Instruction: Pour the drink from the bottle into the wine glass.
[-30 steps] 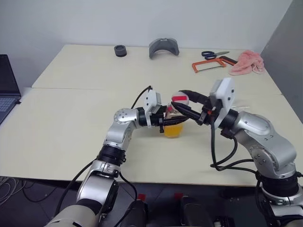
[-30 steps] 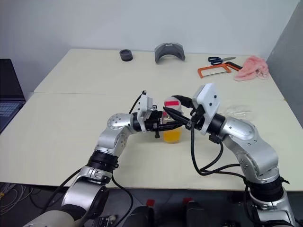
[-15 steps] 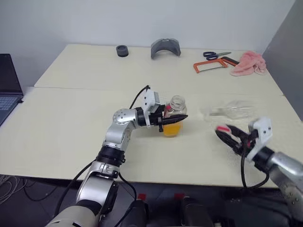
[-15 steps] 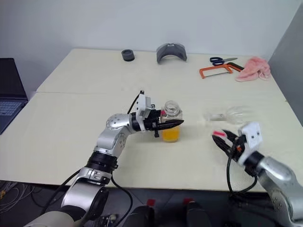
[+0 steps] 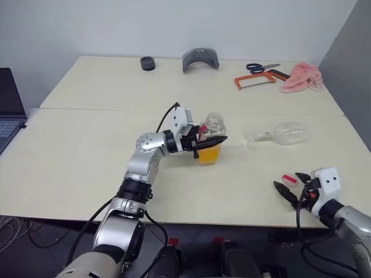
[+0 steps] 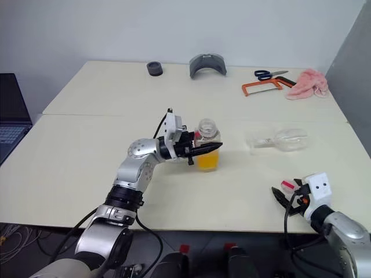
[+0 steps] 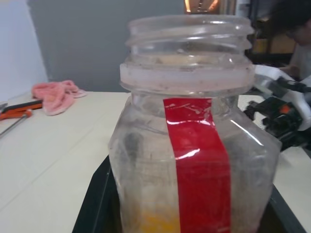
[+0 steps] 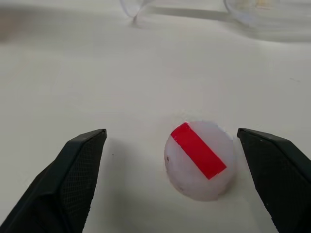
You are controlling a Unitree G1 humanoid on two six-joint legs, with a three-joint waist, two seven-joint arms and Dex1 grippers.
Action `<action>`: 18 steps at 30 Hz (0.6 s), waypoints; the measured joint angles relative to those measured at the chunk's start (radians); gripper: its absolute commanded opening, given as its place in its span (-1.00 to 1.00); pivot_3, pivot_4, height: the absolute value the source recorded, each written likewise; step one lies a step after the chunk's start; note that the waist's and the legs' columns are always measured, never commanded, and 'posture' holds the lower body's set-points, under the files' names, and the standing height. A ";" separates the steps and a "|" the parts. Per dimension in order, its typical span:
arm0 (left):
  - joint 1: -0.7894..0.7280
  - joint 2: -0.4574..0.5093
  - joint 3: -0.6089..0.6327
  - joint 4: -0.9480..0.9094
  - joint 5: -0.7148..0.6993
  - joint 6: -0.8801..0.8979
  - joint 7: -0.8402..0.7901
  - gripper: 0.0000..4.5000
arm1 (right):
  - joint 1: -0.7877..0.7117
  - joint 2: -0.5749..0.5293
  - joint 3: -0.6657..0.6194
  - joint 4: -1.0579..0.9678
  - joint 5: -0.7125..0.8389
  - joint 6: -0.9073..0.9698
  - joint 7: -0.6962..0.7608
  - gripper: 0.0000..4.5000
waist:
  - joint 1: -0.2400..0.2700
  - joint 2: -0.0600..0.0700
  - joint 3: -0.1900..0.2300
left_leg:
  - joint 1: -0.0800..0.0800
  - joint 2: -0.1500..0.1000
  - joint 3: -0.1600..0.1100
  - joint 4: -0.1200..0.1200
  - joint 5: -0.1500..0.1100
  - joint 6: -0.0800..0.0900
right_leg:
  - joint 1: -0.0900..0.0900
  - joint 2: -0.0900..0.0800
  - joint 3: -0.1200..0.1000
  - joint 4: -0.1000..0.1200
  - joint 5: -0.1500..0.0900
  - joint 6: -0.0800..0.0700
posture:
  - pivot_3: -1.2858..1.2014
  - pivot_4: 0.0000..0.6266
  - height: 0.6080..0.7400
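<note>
My left gripper is holding the bottle while the wine glass lies (image 5: 290,133) on its side. My left gripper should put the bottle aside, and my right gripper should stand the wine glass upright by its stem (image 5: 264,136).
My left gripper (image 5: 212,141) is shut on the bottle (image 5: 211,146), which stands upright on the table with its neck uncapped. The orange drink (image 5: 209,155) fills its lower part; a red stripe (image 7: 199,165) runs down its side. The wine glass (image 5: 285,133) lies on its side on the table to the right of the bottle, apart from both grippers. Near the table's front right edge my right gripper (image 5: 288,183) is open, low over the table. A white cap with a red stripe (image 8: 199,159) lies on the table between its fingers (image 8: 73,174), touching neither.
Along the far edge are a black ring (image 5: 147,62), a grey curved part (image 5: 200,59), scissors (image 5: 264,66), an orange hacksaw (image 5: 255,80) and a pink cloth (image 5: 301,76). A laptop (image 5: 8,104) sits off the table's left side.
My right gripper carried the cap off the bottle, swung right and down to the table's front edge, then opened and left the cap on the table. The left gripper and bottle stayed put.
</note>
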 measured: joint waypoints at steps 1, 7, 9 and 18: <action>-0.003 0.003 0.019 0.018 0.002 -0.003 0.034 -0.30 | 0.000 -0.039 -0.010 -0.021 0.010 0.003 0.027 1.00 | -0.001 0.000 0.000 | 0.000 0.000 0.000 0.000 0.000 0.000 | 0.000 0.000 0.001 0.000 0.000 0.000 | 0.03 -0.52 1.00; -0.053 0.089 0.135 0.145 0.066 -0.096 0.277 -0.30 | -0.240 -0.130 0.057 -0.162 0.101 0.091 0.096 1.00 | -0.018 -0.001 0.001 | 0.003 0.002 -0.002 0.000 0.000 0.000 | 0.000 0.001 0.001 0.002 0.000 0.000 | 0.03 -0.52 1.00; -0.078 0.106 0.166 0.180 0.077 -0.114 0.350 -0.30 | -0.371 -0.111 0.125 -0.196 0.127 0.125 0.088 1.00 | -0.019 -0.001 0.001 | 0.002 0.002 -0.002 0.000 0.000 0.000 | 0.000 0.001 -0.001 0.002 0.000 0.000 | 0.03 -0.52 1.00; -0.092 0.157 0.269 0.347 0.112 -0.189 0.624 -0.30 | -0.779 0.115 0.482 -0.044 0.066 0.223 0.042 1.00 | -0.001 -0.003 0.001 | -0.004 0.000 -0.006 0.001 0.002 -0.003 | -0.003 -0.006 -0.003 -0.002 0.000 0.000 | 0.03 -0.52 1.00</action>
